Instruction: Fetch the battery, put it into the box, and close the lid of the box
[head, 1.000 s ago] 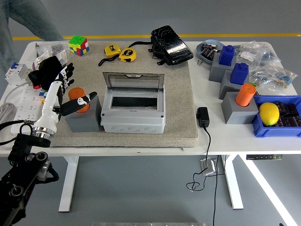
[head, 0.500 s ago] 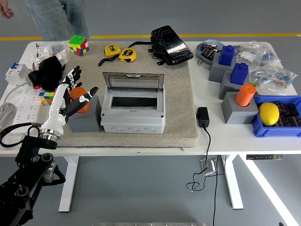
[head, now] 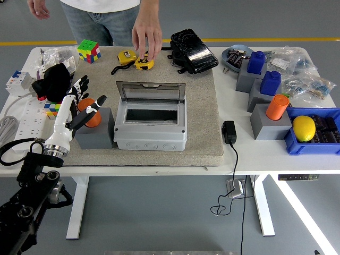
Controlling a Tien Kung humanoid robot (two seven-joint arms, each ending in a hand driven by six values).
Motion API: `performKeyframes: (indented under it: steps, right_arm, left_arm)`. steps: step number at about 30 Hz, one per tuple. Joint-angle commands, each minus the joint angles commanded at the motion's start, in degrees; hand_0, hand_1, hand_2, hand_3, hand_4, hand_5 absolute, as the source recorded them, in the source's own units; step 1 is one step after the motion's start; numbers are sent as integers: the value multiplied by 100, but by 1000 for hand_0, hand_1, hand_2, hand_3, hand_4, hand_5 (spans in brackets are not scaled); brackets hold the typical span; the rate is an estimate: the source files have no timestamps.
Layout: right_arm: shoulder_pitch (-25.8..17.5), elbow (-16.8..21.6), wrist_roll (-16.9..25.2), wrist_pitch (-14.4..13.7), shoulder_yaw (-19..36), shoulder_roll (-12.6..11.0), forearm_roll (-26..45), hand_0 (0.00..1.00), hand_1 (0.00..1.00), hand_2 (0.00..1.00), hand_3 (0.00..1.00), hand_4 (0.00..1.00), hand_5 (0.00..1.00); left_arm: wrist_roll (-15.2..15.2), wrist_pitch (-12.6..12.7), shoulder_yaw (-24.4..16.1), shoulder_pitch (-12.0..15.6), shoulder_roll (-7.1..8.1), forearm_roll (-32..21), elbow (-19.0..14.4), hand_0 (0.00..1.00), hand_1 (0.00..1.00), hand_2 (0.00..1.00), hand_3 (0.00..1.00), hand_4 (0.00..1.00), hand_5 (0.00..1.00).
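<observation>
The orange battery has its lower end sunk in the grey holder block (head: 94, 137), so the battery will come out and show a round hole when I lift.
An orange cylindrical battery (head: 85, 104) stands upright in a grey holder block (head: 95, 134) at the left of the mat. My left hand (head: 89, 94) is at the battery, fingers spread behind it and the thumb lying across its right side, not closed on it. Just right of it sits the grey box (head: 150, 133), its clear lid (head: 151, 91) standing open at the back and the inside empty. A second orange battery (head: 277, 106) stands on a grey block at the right. My right arm is out of view.
A person at the far side rests a hand (head: 146, 40) on a yellow tape measure (head: 143, 63). A Rubik's cube (head: 88, 50), black pouch (head: 192, 50), blue batteries (head: 256, 61), a lemon (head: 304, 127) in a blue bin, a power adapter (head: 229, 132) and a power strip (head: 21, 114) surround the mat.
My left hand has shifted right and forward, coming in around the orange battery. A person has stepped up to the far edge and put a hand on the yellow tape measure.
</observation>
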Motion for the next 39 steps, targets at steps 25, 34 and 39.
performKeyframes:
  steps: [25,34,39]
  right_arm:
    - [4,0,-8,-4,8,-3,-2,829,793,766,798,998,998]
    - [-7,0,-11,-6,21,-4,-12,828,793,766,798,998,998]
    - [-13,0,-18,-6,24,-5,-20,828,793,766,798,998,998]
  left_arm:
    - [-44,152,-52,-32,-78,155,208,781,885,915,953,998,353]
    - [-64,277,-4,4,-123,161,220,754,861,883,940,998,240]
    - [-93,316,1,1,-158,131,282,754,861,883,940,998,240]
